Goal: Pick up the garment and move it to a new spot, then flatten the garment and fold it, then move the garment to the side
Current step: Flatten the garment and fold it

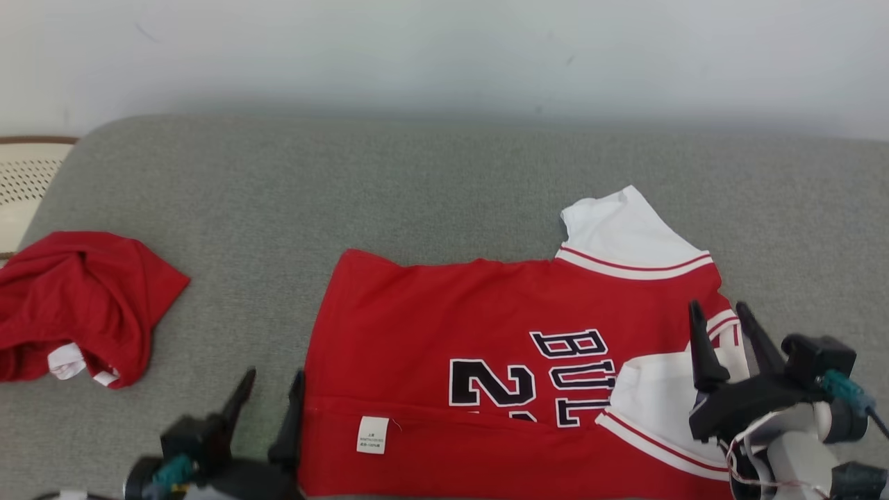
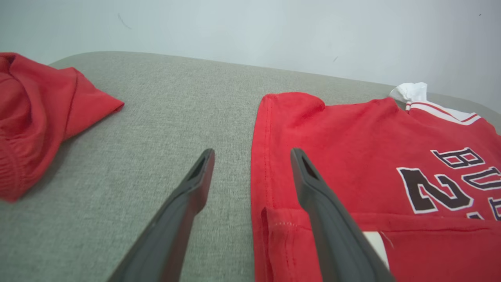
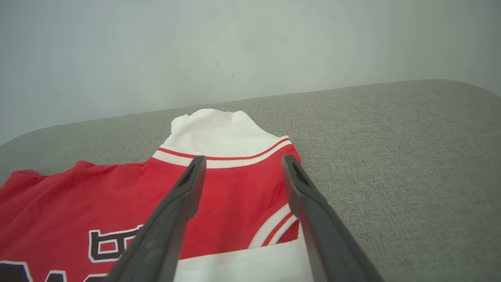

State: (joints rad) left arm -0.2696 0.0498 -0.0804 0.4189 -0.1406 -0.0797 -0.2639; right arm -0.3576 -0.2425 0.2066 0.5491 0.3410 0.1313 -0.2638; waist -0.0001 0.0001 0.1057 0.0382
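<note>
My gripper will carry the garment's corner nearer, and the garment's far side [image 1: 442, 296] will then fold over most of the lettering, because the garment's far edge [image 1: 454, 263] is loose and rippled.
The garment [image 1: 444, 319] is a red jersey with white sleeves and black lettering, lying flat on the grey cushion, its near edge and near sleeve folded over onto the body. In the left wrist view the garment [image 2: 352, 156] lies to the right; in the right wrist view the garment [image 3: 235, 184] lies under the fingers. My right gripper [image 1: 722, 316] [image 3: 240, 164] stands open above the folded white sleeve [image 1: 653, 396], holding nothing. My left gripper [image 1: 274, 378] [image 2: 252, 154] is open at the garment's near left corner, straddling its side hem.
A second red garment [image 1: 76, 302] [image 2: 35, 113] lies crumpled at the cushion's left end. The grey cushion [image 1: 417, 187] has bare room behind the jersey and to its right. A pale perforated chair back [image 1: 24, 180] stands beyond the left edge, a white wall behind.
</note>
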